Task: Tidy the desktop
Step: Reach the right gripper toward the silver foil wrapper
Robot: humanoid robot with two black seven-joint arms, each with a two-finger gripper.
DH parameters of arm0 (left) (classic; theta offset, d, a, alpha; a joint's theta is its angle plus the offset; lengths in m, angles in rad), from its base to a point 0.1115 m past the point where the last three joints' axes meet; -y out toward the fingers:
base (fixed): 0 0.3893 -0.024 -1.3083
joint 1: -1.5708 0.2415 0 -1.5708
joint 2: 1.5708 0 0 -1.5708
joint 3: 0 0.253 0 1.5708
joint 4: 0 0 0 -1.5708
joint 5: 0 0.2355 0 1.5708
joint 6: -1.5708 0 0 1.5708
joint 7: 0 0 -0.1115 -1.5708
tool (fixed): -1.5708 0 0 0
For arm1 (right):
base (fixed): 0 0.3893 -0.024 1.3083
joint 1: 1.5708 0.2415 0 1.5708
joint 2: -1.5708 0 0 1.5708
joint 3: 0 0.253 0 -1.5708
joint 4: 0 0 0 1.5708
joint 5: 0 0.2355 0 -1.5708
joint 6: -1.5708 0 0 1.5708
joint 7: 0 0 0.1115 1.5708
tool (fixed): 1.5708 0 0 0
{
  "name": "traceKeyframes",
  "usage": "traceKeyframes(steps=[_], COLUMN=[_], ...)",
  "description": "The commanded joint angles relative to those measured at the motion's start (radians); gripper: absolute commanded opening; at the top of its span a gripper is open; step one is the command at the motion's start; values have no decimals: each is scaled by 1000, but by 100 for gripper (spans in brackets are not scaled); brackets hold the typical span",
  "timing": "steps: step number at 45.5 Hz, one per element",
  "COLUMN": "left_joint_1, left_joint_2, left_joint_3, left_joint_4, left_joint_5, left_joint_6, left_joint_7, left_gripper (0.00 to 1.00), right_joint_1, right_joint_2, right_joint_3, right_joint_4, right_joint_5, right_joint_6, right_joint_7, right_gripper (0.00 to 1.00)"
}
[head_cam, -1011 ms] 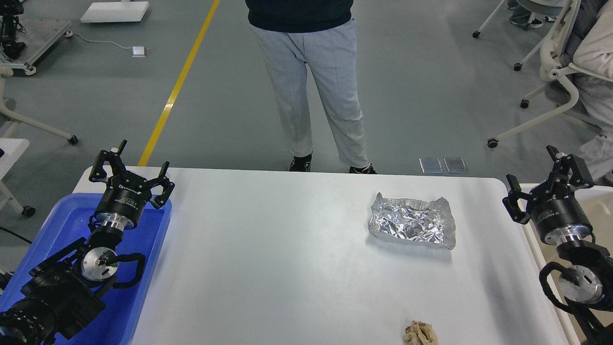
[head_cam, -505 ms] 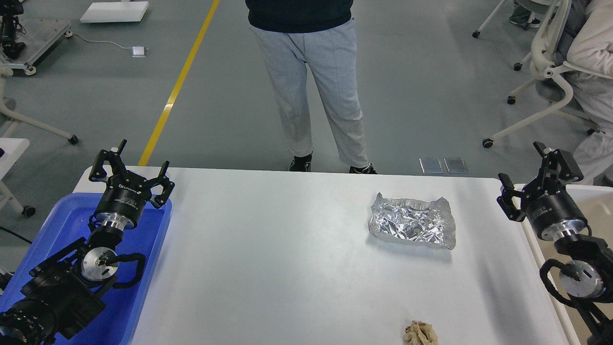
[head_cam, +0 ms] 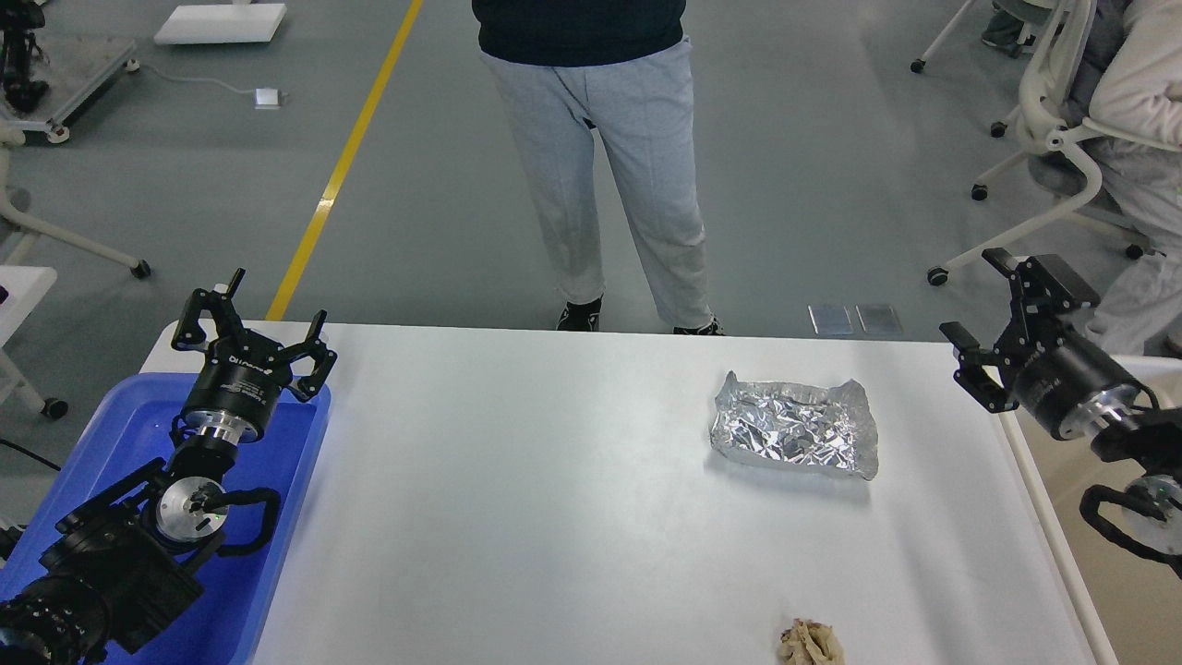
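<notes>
Crisp creases and upturned corners [head_cam: 730,387] are keeping their shape, so I expect the silver foil [head_cam: 794,426] to stay spread out when I lift it by one end.
The white desktop [head_cam: 554,499] fills the middle of the head view. A crumpled sheet of silver foil [head_cam: 794,430] lies on it at the right rear. A small beige wad of crumpled paper [head_cam: 810,643] lies at the front edge. My left gripper [head_cam: 249,328] is open and empty, above the far end of the blue tray [head_cam: 120,434]. My right gripper [head_cam: 983,319] is open and empty, raised over the desktop's right rear corner, right of the foil.
A person [head_cam: 600,157] in grey trousers stands just behind the desktop's far edge. A beige bin [head_cam: 1122,591] with a white rim stands at the right. Office chairs [head_cam: 1043,139] are at the back right. A yellow floor line [head_cam: 351,148] runs back left.
My right gripper has risen and swung left and tilted toward the desktop's right rear corner. The left arm, foil and paper wad have not moved.
</notes>
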Motion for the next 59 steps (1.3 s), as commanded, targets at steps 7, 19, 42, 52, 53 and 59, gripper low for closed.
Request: traceKeyframes(steps=[7, 19, 42, 52, 53, 59], left_joint_1=[-1, -1, -1, -1, -1, -1], left_joint_2=[0, 0, 0, 0, 0, 0], left_joint_3=[0, 0, 0, 0, 0, 0], left_joint_4=[0, 0, 0, 0, 0, 0], left_joint_5=[0, 0, 0, 0, 0, 0], left_joint_6=[0, 0, 0, 0, 0, 0], left_joint_7=[0, 0, 0, 0, 0, 2], left_gripper=[100, 100, 100, 100, 100, 100], right_joint_1=[50, 114, 357, 400, 403, 437], right_joint_2=[-129, -129, 44, 162, 176, 271], right_joint_3=[-93, -247, -649, -767, -790, -951], right_joint_4=[139, 103, -223, -384, -407, -537], right_joint_5=[-344, -883, -1015, -1066, -1067, -1053], right_joint_6=[7, 4, -39, -83, -96, -206], right_joint_7=[-175, -218, -208, -168, -157, -120], right_gripper=[100, 99, 100, 99, 99, 99])
